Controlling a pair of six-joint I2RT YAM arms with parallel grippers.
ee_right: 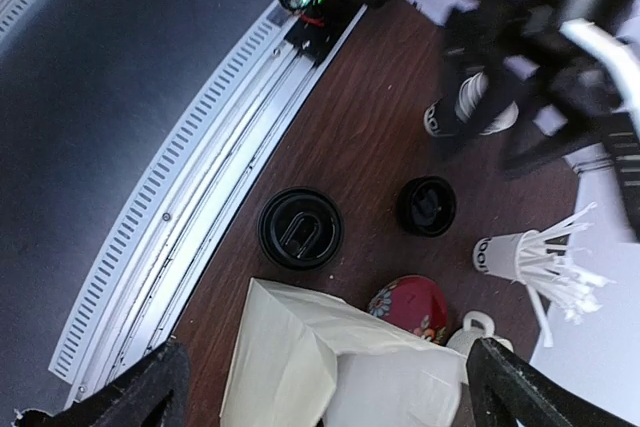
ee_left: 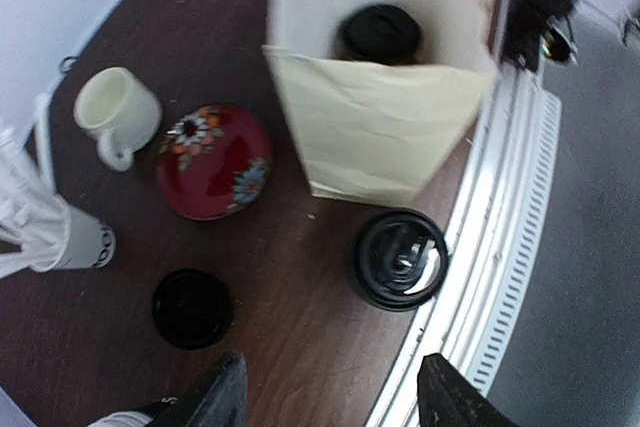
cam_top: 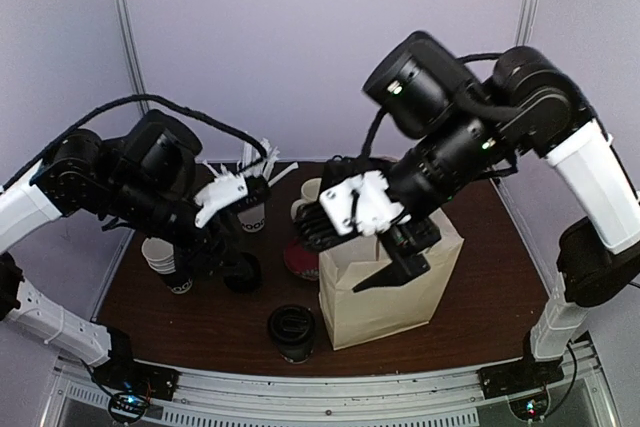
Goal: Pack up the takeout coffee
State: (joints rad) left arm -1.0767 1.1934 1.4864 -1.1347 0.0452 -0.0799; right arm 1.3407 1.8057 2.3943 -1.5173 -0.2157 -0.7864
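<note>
I should move my right gripper out of the way, because it is hanging over the bag's opening (cam_top: 361, 250), while my left gripper picks up the black cup (cam_top: 291, 328) near the rail to pack it.
One black-lidded takeout coffee cup (ee_left: 378, 35) shows inside the open top of the cream paper bag (ee_left: 380, 117) (cam_top: 385, 297) (ee_right: 300, 357). A second lidded black cup (cam_top: 291, 330) (ee_left: 398, 257) (ee_right: 300, 229) stands on the table just left of the bag, close to the metal rail. My right gripper (cam_top: 395, 262) (ee_right: 330, 397) hangs over the bag's mouth, wide open and holding nothing. Back on the left, my left gripper (cam_top: 215, 237) (ee_left: 335, 402) is open above bare table, its fingers apart with nothing between them.
A smaller black round piece, open at the top (cam_top: 243, 272) (ee_left: 192, 307) (ee_right: 428, 206), stands left of the bag. A red flowered bowl (ee_left: 215, 160), a cream mug (ee_left: 115, 112) and a white cup of straws (ee_left: 60, 237) sit behind. Stacked white cups (cam_top: 160, 257) stand at the left edge.
</note>
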